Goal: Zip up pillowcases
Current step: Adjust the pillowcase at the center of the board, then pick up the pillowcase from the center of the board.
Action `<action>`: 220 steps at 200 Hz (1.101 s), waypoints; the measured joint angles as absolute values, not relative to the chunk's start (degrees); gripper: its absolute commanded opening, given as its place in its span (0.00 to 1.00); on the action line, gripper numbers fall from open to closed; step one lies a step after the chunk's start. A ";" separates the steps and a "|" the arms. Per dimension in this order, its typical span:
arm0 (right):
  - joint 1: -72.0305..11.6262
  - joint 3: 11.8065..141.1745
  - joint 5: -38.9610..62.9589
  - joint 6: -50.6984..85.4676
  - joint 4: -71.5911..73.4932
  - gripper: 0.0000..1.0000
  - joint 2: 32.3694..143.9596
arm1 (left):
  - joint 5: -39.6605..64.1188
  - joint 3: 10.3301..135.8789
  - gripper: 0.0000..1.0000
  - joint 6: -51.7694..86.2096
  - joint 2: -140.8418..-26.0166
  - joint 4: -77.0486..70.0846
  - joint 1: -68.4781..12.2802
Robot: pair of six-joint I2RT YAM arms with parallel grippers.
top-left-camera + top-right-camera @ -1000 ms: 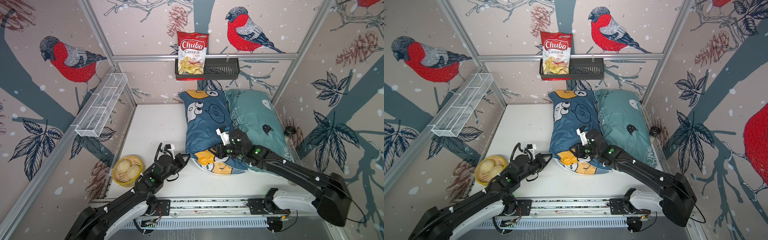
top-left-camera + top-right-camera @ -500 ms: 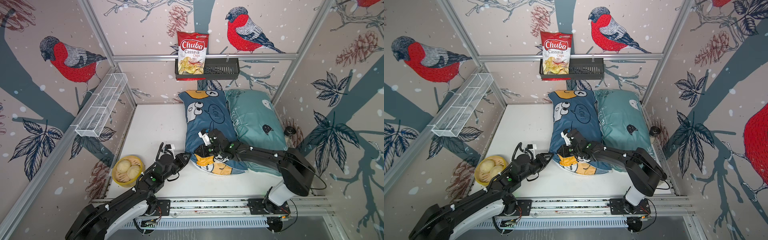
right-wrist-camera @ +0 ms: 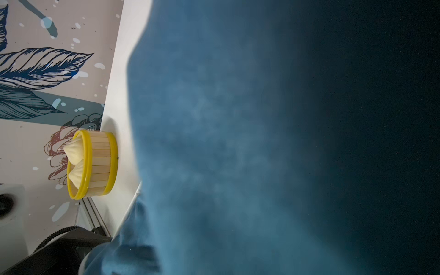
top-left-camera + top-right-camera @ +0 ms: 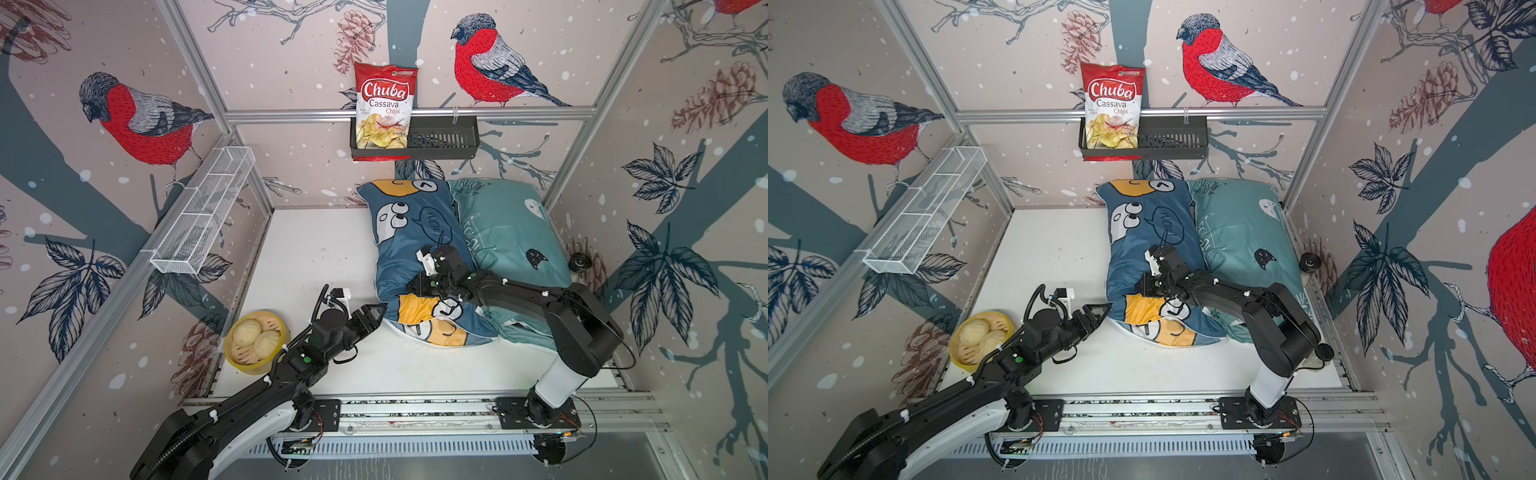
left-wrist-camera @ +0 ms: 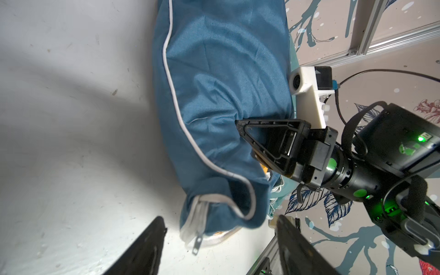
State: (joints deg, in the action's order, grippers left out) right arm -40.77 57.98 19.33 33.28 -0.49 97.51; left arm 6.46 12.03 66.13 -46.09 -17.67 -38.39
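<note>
The dark blue pillowcase's corner is hanging loose next to the zipper pull. Next, my left gripper grips that corner first, before my right gripper goes to the pillowcase's open edge.
The dark blue pillowcase with cartoon faces lies lengthwise on the white table, and the teal pillowcase lies against its right side. My left gripper is open at the dark blue case's near left corner. In the left wrist view its fingers straddle that corner, where the grey zipper tape and the small metal zipper pull hang free. My right gripper lies across the dark blue case, with fabric gathered at its tip. Blue fabric fills the right wrist view and hides the jaws.
A yellow steamer basket with buns stands at the near left. A chips bag sits in a black shelf on the back wall. A white wire basket hangs on the left wall. A small black round object sits at the right wall.
My left gripper has opened wide at the pillow's corner. My right gripper has moved left across the dark blue pillowcase and pressed into it, its jaws narrowing.
</note>
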 measured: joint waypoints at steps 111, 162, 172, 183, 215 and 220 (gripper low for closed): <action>-38.52 58.15 23.14 31.81 -0.03 0.20 98.91 | 6.57 9.32 0.59 60.27 -52.51 -26.37 -38.41; -38.13 57.34 23.94 31.42 1.10 0.20 98.96 | 7.49 12.43 0.56 59.46 -58.13 -30.52 -38.44; -38.09 57.19 23.99 31.40 1.28 0.20 98.96 | 7.49 12.78 0.57 59.00 -58.72 -30.92 -38.44; -38.00 57.01 24.08 31.38 1.45 0.19 98.96 | 7.49 13.34 0.62 58.48 -59.11 -31.07 -38.44; -37.87 56.66 24.40 31.27 1.91 0.18 98.89 | 6.37 14.15 0.62 56.93 -59.46 -31.44 -38.44; -37.82 56.60 24.43 31.22 1.91 0.18 98.87 | 6.17 14.15 0.61 56.71 -59.46 -31.44 -38.39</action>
State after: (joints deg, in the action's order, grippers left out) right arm -37.82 56.60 24.43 31.22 1.91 98.87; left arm 6.17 14.15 56.71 -59.46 -31.44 -38.39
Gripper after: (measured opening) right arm 0.184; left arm 0.655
